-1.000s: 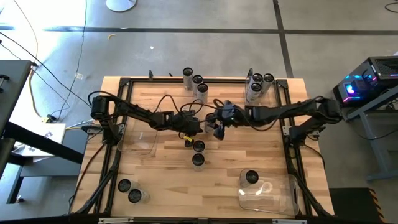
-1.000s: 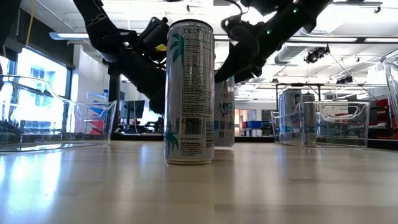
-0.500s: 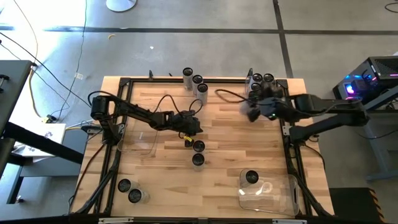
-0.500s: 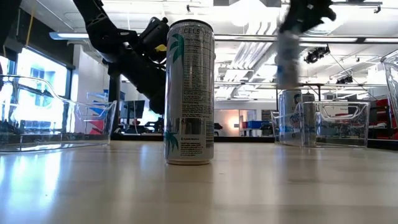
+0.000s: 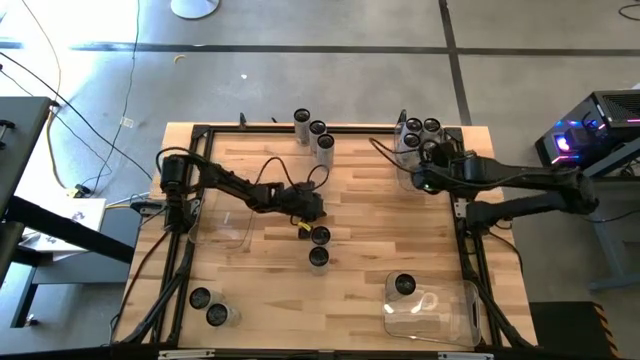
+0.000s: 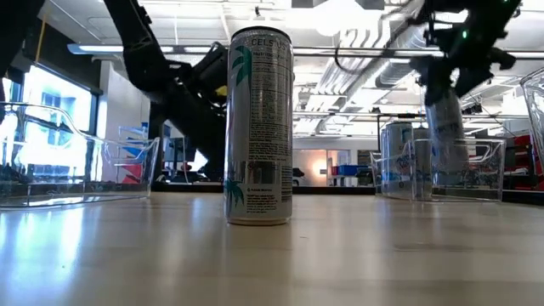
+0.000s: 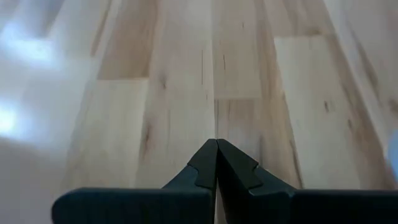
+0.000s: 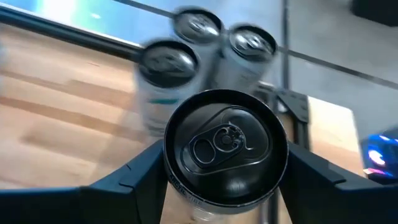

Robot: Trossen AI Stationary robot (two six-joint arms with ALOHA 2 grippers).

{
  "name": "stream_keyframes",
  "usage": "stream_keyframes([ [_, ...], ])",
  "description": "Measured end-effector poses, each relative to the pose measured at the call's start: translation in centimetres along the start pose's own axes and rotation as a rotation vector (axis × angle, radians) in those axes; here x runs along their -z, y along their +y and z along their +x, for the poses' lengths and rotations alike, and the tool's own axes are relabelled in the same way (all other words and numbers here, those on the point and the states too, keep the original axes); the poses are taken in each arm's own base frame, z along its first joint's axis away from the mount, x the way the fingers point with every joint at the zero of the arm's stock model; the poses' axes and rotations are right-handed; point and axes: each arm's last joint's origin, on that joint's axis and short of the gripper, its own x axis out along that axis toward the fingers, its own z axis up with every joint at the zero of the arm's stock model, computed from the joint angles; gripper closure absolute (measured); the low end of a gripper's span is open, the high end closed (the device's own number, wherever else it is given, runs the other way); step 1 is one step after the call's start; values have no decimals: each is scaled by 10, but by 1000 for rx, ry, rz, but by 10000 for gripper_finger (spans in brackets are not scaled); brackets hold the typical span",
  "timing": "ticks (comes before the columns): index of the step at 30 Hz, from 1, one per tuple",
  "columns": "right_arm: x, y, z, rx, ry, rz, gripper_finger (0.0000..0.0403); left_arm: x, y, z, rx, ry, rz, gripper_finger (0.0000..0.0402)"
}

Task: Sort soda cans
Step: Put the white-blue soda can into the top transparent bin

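Note:
My right gripper has the held can [image 8: 227, 149] hanging base-down over the free spot beside the standing cans. It should keep lowering the can until the can stands in the clear bin [image 6: 438, 177].
The soda cans have dark tops and silvery sides. My right gripper [image 5: 425, 180] [image 8: 225, 171] is shut on one can [image 8: 225, 146] at the far right corner, beside three cans [image 5: 420, 128] standing in a clear bin. Two cans [image 5: 319, 246] stand on their bases at the table's middle, and the nearer one [image 6: 259, 127] fills the low view. My left gripper [image 5: 304, 226] [image 7: 216, 144] is shut and empty, over bare wood just left of those two. My right gripper pinches the can by its upper side wall [image 8: 171, 177], just under the rim, one finger [image 8: 140, 171] on each side. The fingers come down at it from above. The can [image 6: 446, 144] hangs upright below them; whether its base rests on anything I cannot tell.
Three cans [image 5: 316, 130] stand at the far edge and two [image 5: 208, 306] at the near left corner. A clear bin [image 5: 450, 318] at the near right holds one can [image 5: 404, 285]. Another clear bin [image 5: 222, 228] sits at the left. A black frame [image 5: 466, 230] borders the table.
My right gripper has carried its can from the table's middle toward the right edge and the far right bin, first lifted high, then lowered beside the cans there. It has stayed shut on the can. My left gripper has moved down a little.

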Motion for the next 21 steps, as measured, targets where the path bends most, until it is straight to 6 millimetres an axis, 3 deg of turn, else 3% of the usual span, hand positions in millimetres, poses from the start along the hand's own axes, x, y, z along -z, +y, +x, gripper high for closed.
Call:
stream_keyframes([
  [7,12,-2,40,60,-8,-19,170,2,-1,5,-1,-8,-8,401],
  [15,-1,-12,71,-26,-54,26,170,1,-1,5,3,-28,-2,401],
  [21,-10,-22,83,-69,-23,45,170,1,-2,6,4,-30,-6,401],
])
